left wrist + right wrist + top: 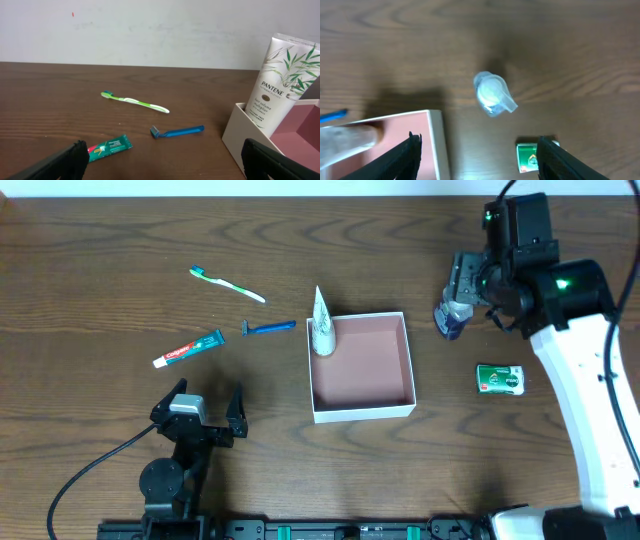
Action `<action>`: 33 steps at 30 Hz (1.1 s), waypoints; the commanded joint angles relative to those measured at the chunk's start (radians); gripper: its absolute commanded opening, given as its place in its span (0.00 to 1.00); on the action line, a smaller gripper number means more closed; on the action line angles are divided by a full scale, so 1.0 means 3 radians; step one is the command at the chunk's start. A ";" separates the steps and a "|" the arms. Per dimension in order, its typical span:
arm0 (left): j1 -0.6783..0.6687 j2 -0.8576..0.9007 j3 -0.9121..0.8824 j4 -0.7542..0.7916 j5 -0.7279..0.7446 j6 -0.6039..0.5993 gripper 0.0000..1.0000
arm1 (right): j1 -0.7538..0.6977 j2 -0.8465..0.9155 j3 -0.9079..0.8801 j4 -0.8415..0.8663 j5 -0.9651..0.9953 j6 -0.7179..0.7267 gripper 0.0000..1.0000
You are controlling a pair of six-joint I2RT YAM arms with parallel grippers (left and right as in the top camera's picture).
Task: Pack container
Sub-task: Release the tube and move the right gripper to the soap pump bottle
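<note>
The pale blue bottle (452, 321) is clear of the container, in line with my right gripper's open fingers, which should keep descending until they straddle the bottle's top (492, 92).
The container (362, 413) is a shallow white-walled box with a pink inside at the table's middle; it also shows in the left wrist view (239, 136) and the right wrist view (435, 145). A white Pantene tube (321, 326) (282, 82) stands in its far left corner. A small blue bottle (451, 318) (492, 94) stands upright on the table to the container's right. My right gripper (465, 282) (477, 155) is open and empty above the bottle. My left gripper (203, 413) (162, 162) is open and empty near the front left.
A green toothbrush (228, 282) (135, 102), a blue razor (270, 328) (177, 132) and a green toothpaste tube (188, 350) (109, 148) lie left of the container. A small green packet (500, 379) (530, 156) lies to its right.
</note>
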 commanded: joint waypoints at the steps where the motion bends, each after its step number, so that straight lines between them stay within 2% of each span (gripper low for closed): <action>1: 0.0015 0.0000 -0.0064 -0.0106 0.0043 0.0043 0.98 | -0.0104 0.0042 -0.0273 0.0163 -0.0111 -0.0191 0.72; 7: 0.0015 0.0000 -0.0064 -0.0106 0.0043 0.0043 0.98 | -0.0290 0.0046 -0.0656 0.0669 -0.0437 -0.0682 0.72; 15: 0.0015 0.0000 -0.0064 -0.0106 0.0043 0.0043 0.98 | -0.0432 0.0160 -0.1085 0.1137 -0.0568 -0.0946 0.66; 18: 0.0015 0.0000 -0.0064 -0.0106 0.0043 0.0043 0.98 | -0.0431 0.0242 -0.1153 0.1240 -0.0599 -0.1062 0.60; 21: 0.0015 0.0000 -0.0064 -0.0106 0.0043 0.0043 0.98 | -0.0431 0.0319 -0.1156 0.1297 -0.0610 -0.1091 0.48; 23: 0.0015 0.0000 -0.0064 -0.0106 0.0043 0.0043 0.98 | -0.0431 0.0367 -0.1156 0.1338 -0.0613 -0.1109 0.43; 33: 0.0015 0.0000 -0.0064 -0.0106 0.0043 0.0043 0.98 | -0.0432 0.0590 -0.1156 0.1535 -0.0605 -0.1205 0.43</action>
